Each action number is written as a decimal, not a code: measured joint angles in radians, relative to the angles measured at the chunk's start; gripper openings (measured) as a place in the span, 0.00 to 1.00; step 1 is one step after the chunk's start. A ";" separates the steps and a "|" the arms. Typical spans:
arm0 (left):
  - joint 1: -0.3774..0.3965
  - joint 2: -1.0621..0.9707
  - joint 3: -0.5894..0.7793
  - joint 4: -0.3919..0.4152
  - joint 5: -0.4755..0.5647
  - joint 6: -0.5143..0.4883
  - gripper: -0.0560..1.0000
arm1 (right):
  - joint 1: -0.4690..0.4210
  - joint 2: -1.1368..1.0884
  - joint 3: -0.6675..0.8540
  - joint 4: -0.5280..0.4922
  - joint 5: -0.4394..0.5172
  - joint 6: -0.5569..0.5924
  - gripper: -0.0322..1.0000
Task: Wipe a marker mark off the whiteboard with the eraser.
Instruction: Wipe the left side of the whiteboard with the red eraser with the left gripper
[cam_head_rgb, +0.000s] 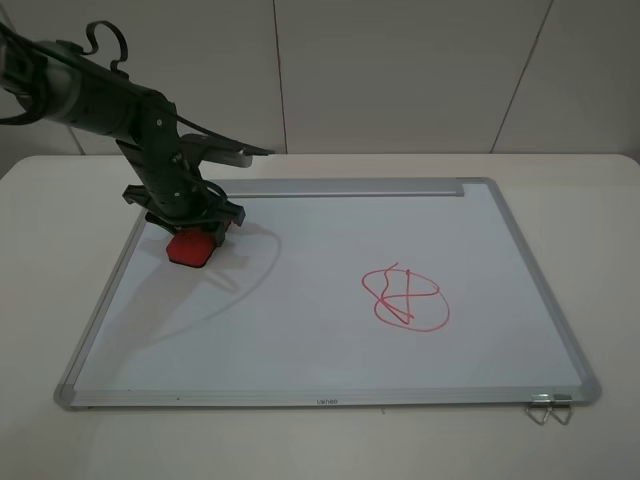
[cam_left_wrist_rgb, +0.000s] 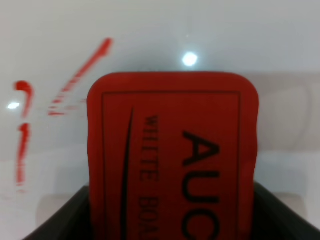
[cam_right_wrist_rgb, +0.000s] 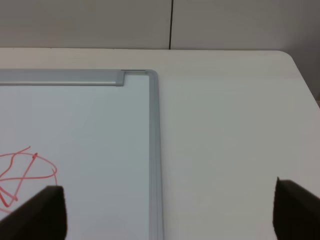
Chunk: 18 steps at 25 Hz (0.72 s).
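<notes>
Broken red streaks (cam_left_wrist_rgb: 21, 152) are still there between the eraser and the board's silver side frame (cam_head_rgb: 127, 250). Next, my left gripper wipes the eraser back over them toward that frame.
The whiteboard (cam_head_rgb: 300, 330) lies flat on the table, silver frame all round. At its far left corner my left gripper (cam_head_rgb: 192, 238) is shut on the red eraser (cam_head_rgb: 190, 249), pressing it down on the board. The left wrist view shows the eraser (cam_left_wrist_rgb: 172, 155) close up with its dark lettering. Beside it are broken red streaks of the marker mark (cam_left_wrist_rgb: 80, 75). From the high camera the mark is hidden by the arm and eraser. My right gripper (cam_right_wrist_rgb: 170, 215) is open, held up out of the high camera's view; it holds nothing.
A round red loop crossed by lines (cam_head_rgb: 405, 298) sits right of the board's middle, also in the right wrist view (cam_right_wrist_rgb: 25, 172). The silver tray bar (cam_head_rgb: 340, 187) runs along the far edge. A metal clip (cam_head_rgb: 548, 408) hangs at the near right corner. The white table (cam_head_rgb: 560, 170) surrounds the board.
</notes>
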 joint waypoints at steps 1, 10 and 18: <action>-0.027 0.000 0.000 -0.006 0.000 0.003 0.59 | 0.000 0.000 0.000 0.000 0.000 0.000 0.72; -0.177 0.000 0.001 -0.018 -0.008 0.013 0.59 | 0.000 0.000 0.000 0.000 0.000 0.000 0.72; -0.136 0.009 -0.039 -0.046 0.030 0.024 0.59 | 0.000 0.000 0.000 0.000 0.000 0.000 0.72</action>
